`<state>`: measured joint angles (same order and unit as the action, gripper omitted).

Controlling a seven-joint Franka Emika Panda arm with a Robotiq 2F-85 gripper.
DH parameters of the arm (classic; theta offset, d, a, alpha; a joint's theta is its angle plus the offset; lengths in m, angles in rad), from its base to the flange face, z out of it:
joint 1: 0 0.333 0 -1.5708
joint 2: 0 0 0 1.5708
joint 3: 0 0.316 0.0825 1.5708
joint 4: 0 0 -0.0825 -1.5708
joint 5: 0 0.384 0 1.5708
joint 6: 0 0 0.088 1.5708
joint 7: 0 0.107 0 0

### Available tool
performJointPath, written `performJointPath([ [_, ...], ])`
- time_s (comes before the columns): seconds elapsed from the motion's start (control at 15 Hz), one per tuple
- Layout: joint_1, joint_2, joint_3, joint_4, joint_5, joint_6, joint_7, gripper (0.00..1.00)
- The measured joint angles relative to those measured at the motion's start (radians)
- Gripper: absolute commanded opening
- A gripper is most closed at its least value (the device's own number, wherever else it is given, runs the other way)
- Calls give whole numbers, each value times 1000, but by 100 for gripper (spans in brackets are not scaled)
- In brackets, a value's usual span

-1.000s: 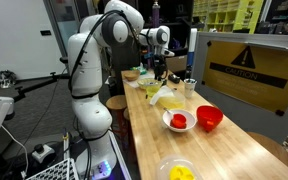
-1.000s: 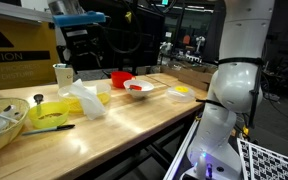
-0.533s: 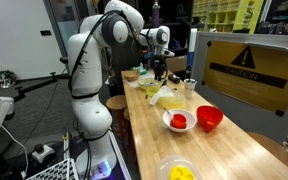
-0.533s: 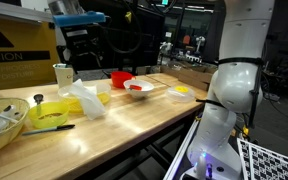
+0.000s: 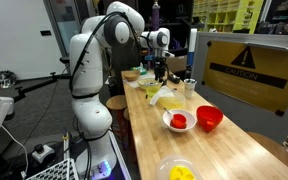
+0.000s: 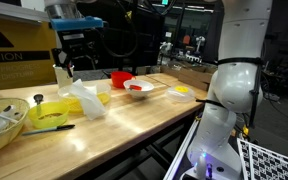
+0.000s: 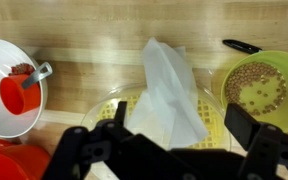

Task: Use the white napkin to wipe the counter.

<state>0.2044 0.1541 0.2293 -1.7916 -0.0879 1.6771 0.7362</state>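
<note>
My gripper needs to go down next, as its open fingers are on both sides of the white napkin's end over the clear dish (image 7: pixel 174 110), until the fingers close on that end (image 6: pixel 81 90).
The white napkin (image 7: pixel 169 90) lies crumpled on a clear dish with a yellow grid pattern (image 7: pixel 216 128), on the pale wooden counter (image 7: pixel 104 60). My gripper (image 7: pixel 182 125) hangs right above it, open, with one dark finger on each side of the napkin and nothing between them. In exterior view 1 the gripper (image 5: pixel 156 74) (image 6: pixel 69 70) hovers over the far end of the counter (image 5: pixel 234 150) (image 6: pixel 134 115), and in exterior view 2 over the left part, above the napkin (image 5: pixel 166 96) (image 6: pixel 87 100).
A white bowl with a red scoop (image 7: pixel 9 90) stands left of the napkin, and a red bowl (image 7: pixel 9 160) is below it. A green bowl of beans (image 7: pixel 256 88) and a black pen (image 7: pixel 242 46) are on the right. A wicker basket (image 6: pixel 4 120) sits at the counter's end.
The gripper has shifted very slightly above the napkin and stays open. The napkin and bowls have not moved.
</note>
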Motion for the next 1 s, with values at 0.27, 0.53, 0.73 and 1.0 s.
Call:
performJointPath([
  [0.27, 7, 46, 0, -15, 0, 122, -26, 100],
  [0.53, 14, 113, -10, -24, 0, 203, -32, 100],
  [0.73, 16, 140, -30, -29, 0, 243, -33, 100],
  [1.0, 15, 144, -67, -28, 0, 269, -34, 84],
])
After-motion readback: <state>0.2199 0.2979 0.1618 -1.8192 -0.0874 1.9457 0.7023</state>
